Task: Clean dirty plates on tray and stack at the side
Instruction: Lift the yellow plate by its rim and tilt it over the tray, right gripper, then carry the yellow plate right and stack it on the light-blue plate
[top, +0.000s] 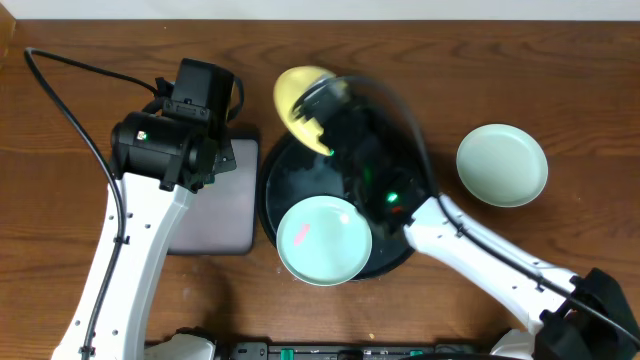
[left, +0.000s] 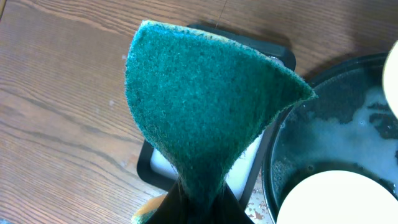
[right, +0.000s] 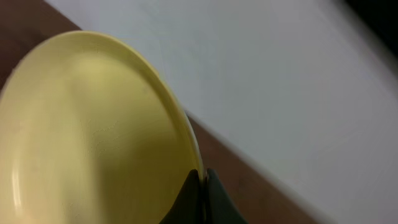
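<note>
The pale yellow plate (top: 295, 92) looks clear of smears, so my right gripper should go on carrying it until it lies flat on the mint-teal plate at the side (top: 502, 165).
My right gripper (top: 318, 118) is shut on the rim of the pale yellow plate (top: 300, 95) and holds it tilted above the far edge of the round black tray (top: 275, 190). In the right wrist view the yellow plate (right: 87, 130) fills the left side, pinched between the fingers (right: 201, 186). A mint-teal plate (top: 323, 240) with a pink smear lies on the tray's near side. A second mint-teal plate (top: 502, 164) lies on the table at the right. My left gripper (left: 202, 202) is shut on a green scouring sponge (left: 205, 106), held over the rectangular tray (top: 215, 215).
The rectangular black-rimmed tray (left: 277, 56) lies left of the round tray, whose wet, soapy bottom (left: 348, 137) shows in the left wrist view. A black cable (top: 75, 110) runs along my left arm, looping above the table's far left.
</note>
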